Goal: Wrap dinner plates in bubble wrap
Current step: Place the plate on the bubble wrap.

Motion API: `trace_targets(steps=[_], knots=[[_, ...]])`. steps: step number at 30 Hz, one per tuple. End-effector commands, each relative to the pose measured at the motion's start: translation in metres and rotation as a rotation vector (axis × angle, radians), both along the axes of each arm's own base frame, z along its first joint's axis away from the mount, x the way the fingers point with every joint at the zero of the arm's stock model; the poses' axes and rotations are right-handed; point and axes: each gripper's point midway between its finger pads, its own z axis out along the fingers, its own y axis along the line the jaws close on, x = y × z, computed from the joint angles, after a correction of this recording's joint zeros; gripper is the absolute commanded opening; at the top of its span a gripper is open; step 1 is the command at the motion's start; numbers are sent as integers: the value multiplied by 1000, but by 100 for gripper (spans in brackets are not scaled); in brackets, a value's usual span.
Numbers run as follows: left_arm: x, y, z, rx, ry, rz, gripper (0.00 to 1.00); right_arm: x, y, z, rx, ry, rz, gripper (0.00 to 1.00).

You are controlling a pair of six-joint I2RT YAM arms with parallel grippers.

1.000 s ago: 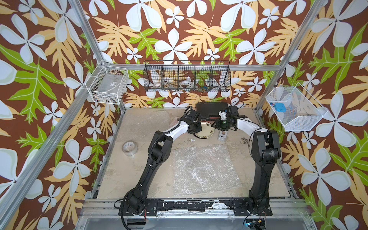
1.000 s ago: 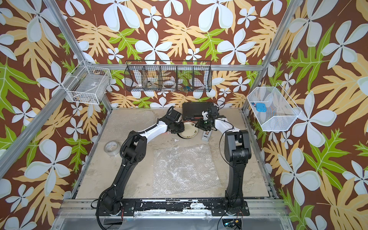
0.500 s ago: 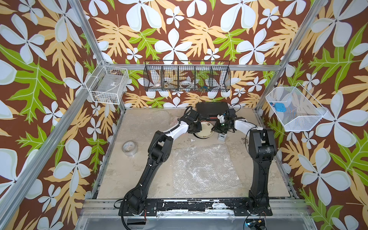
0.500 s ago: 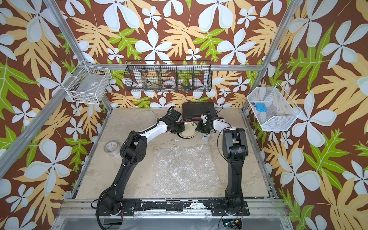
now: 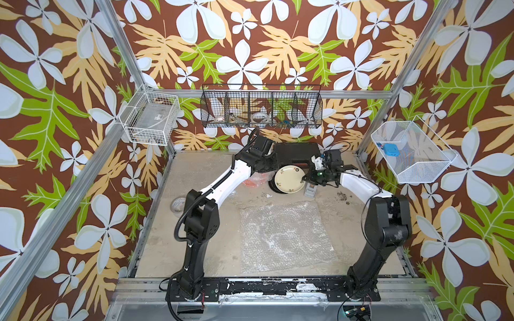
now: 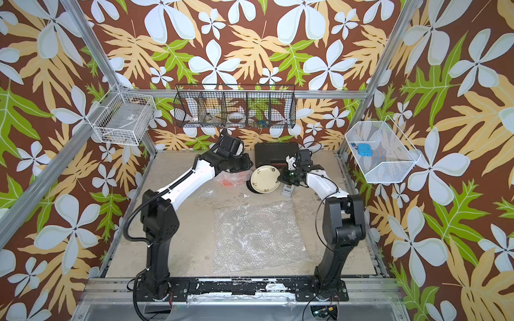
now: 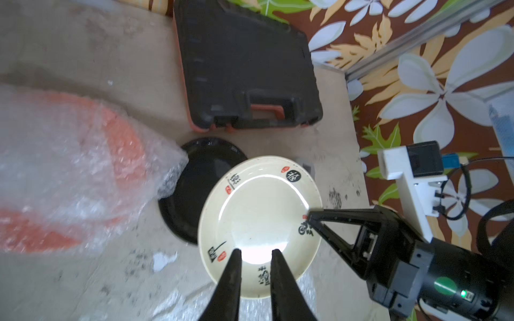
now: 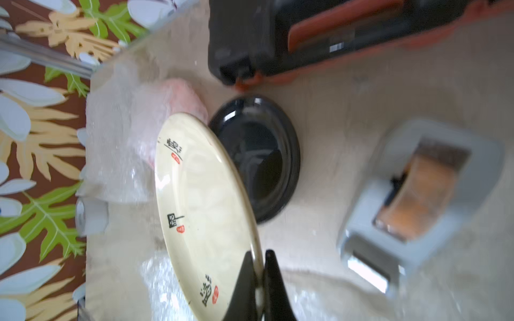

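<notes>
My right gripper should keep going with the cream plate face up (image 5: 289,179), since the bubble wrap sheet is flat and empty, and let go at the sheet's middle (image 5: 287,236).
The cream dinner plate (image 5: 290,179) (image 6: 265,178) with dark marks is tilted up off the table at the back. My right gripper (image 8: 260,254) (image 7: 308,218) is shut on its rim (image 8: 200,208). Half under it lies the black plate (image 7: 200,178) (image 8: 258,155). The orange plate (image 7: 69,172) (image 5: 254,180) sits beside them, wrapped in bubble wrap. My left gripper (image 7: 254,251) hovers over the cream plate's face (image 7: 258,222), its fingers a little apart with nothing between them. A flat bubble wrap sheet (image 5: 283,236) (image 6: 256,236) lies in the middle of the table.
A black tool case (image 5: 294,154) (image 7: 244,69) stands at the back wall behind the plates. A grey tape dispenser (image 8: 422,194) (image 5: 311,190) sits to the right of the plates. A tape roll (image 5: 178,204) lies at the left edge. Wire baskets (image 5: 261,107) hang on the walls.
My right gripper has closed on the cream plate's rim and tipped that side up off the black plate. The left gripper has risen well up, its fingers parting slightly.
</notes>
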Motion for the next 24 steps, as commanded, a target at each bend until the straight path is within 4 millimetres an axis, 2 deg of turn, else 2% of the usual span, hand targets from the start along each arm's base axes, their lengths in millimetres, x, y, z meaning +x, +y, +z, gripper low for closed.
trace_targets(steps=[1,3,8,11,14,17,21,24], knots=[[-40,16,-17,32,64,-29,22,-38,2,2,34,17,4,0],[-68,27,-30,36,97,-38,22,-71,7,-2,67,37,23,0],[-150,58,-89,62,225,-46,22,-155,31,-24,132,117,119,0],[-190,70,-121,56,291,-40,21,-188,42,-40,157,150,155,0],[-222,76,-148,47,351,-46,21,-206,49,-54,179,166,179,0],[-239,81,-165,56,384,-43,21,-214,54,-68,190,188,191,0],[-245,93,-185,107,406,-23,21,-207,54,-78,186,181,184,0],[-247,103,-198,173,420,-5,19,-207,53,-94,165,212,184,0]])
